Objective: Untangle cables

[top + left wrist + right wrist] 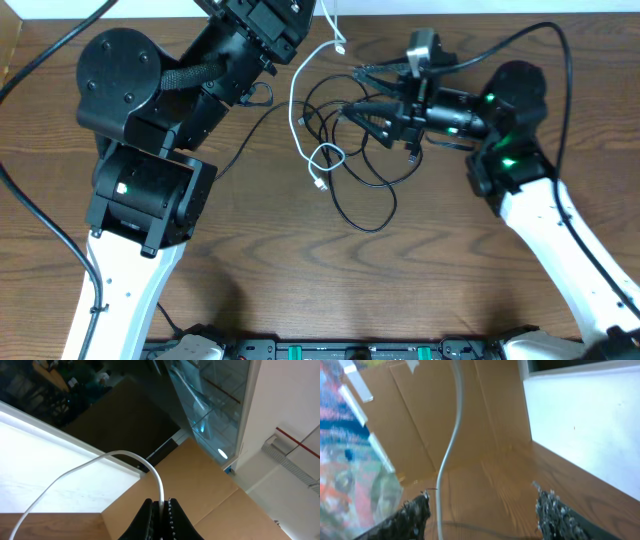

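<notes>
I expect the white cable point(64, 475) to settle in curved loops when I carry it aside, because it holds a rounded arch point(123, 452) above the closed fingers.
The white cable point(297, 112) curves down from the top of the table, loops, and ends in a small plug point(320, 185). At the top edge my left gripper point(300, 12) is shut on it; in the left wrist view the white cable point(161, 491) is pinched between the closed fingers of the gripper point(161, 507). The black cable point(362, 229) lies in overlapping loops beneath the white one at mid-table. My right gripper point(352, 90) points left over the tangle and stands open. In its wrist view the white cable point(451, 445) passes between the jaws of the gripper point(482, 510), close to the left finger point(415, 512).
Thick black arm wires point(40, 55) point(520, 35) trail across the far left and behind the right arm. A cardboard panel point(200, 485) and a white wall stand beyond the table's far edge. Bare wood point(300, 290) fills the near half of the table.
</notes>
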Controlling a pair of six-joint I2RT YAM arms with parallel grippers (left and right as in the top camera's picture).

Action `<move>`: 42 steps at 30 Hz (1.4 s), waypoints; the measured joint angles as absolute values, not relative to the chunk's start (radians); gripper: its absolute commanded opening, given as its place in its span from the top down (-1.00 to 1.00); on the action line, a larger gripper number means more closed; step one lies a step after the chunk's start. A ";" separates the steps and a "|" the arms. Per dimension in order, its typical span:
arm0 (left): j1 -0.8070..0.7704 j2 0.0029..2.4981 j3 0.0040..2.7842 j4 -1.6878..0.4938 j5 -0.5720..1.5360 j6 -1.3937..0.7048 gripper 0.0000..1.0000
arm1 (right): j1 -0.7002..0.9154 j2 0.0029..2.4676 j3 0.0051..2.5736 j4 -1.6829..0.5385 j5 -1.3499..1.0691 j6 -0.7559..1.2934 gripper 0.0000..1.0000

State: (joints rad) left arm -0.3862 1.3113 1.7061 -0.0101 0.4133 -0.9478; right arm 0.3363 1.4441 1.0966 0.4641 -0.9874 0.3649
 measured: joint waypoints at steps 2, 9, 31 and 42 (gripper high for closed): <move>-0.386 1.311 1.706 -0.010 0.413 -0.950 0.86 | 0.356 1.481 1.097 0.546 -0.963 0.406 -0.32; -0.386 1.311 1.706 -0.010 0.413 -0.958 0.85 | 0.419 1.599 1.097 0.804 -0.900 0.569 -0.28; -0.396 1.343 1.707 -0.117 0.410 -0.954 0.85 | 0.535 1.701 1.097 0.756 -0.661 0.688 0.97; -0.398 1.355 1.714 -0.579 0.086 -0.653 0.28 | 0.443 1.668 1.098 0.253 -0.620 0.608 0.97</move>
State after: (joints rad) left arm -0.3985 1.3548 1.7138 -0.5789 0.0860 -0.6529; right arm 0.4427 1.6680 1.0985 0.2531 -0.6197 0.6079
